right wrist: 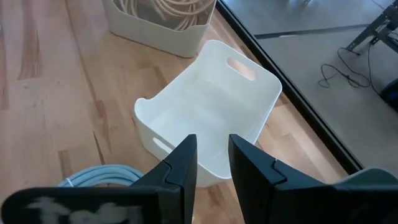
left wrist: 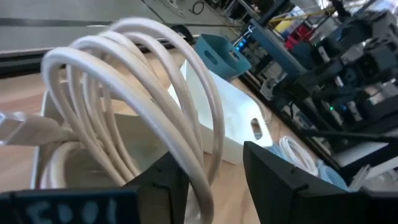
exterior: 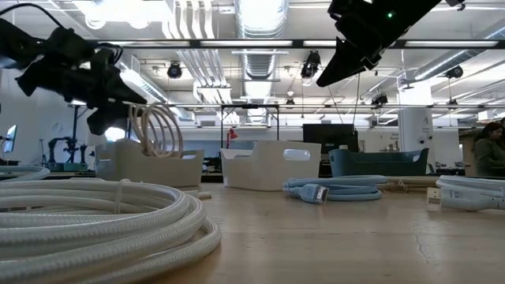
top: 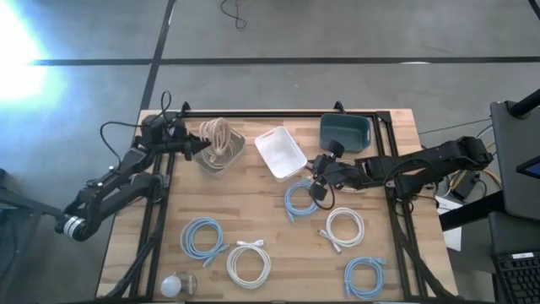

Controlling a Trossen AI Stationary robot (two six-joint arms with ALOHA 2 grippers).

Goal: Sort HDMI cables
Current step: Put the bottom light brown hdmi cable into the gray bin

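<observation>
The beige coil's upper loop (exterior: 160,118) sticks up high above the beige bin's rim, so the robot's left gripper should move back, close and press the loop down into that bin (top: 223,160).
My left gripper (top: 201,145) is open at the beige bin (top: 229,159) at the table's far left. A beige HDMI cable coil (top: 218,135) stands on edge in that bin, its lower part down inside. Its upper loop (left wrist: 155,81) rises between my left fingers. My right gripper (top: 319,177) hangs above the table with a narrow gap between its fingers and nothing in it. It is near the white bin (right wrist: 211,112) and above a light blue coil (top: 299,200). My left gripper has its fingers on either side of the strands of the beige coil's upper loop (left wrist: 198,163), coming level from the table's left. The strands pass right beside one finger (left wrist: 163,183) and clear of the other. Whether that finger touches them I cannot tell.
A teal bin (top: 344,131) stands at the far right. Flat on the table lie white coils (top: 344,228) (top: 249,263) and light blue coils (top: 205,238) (top: 364,277). A clear jar with a white lid (top: 173,285) sits at the near left edge.
</observation>
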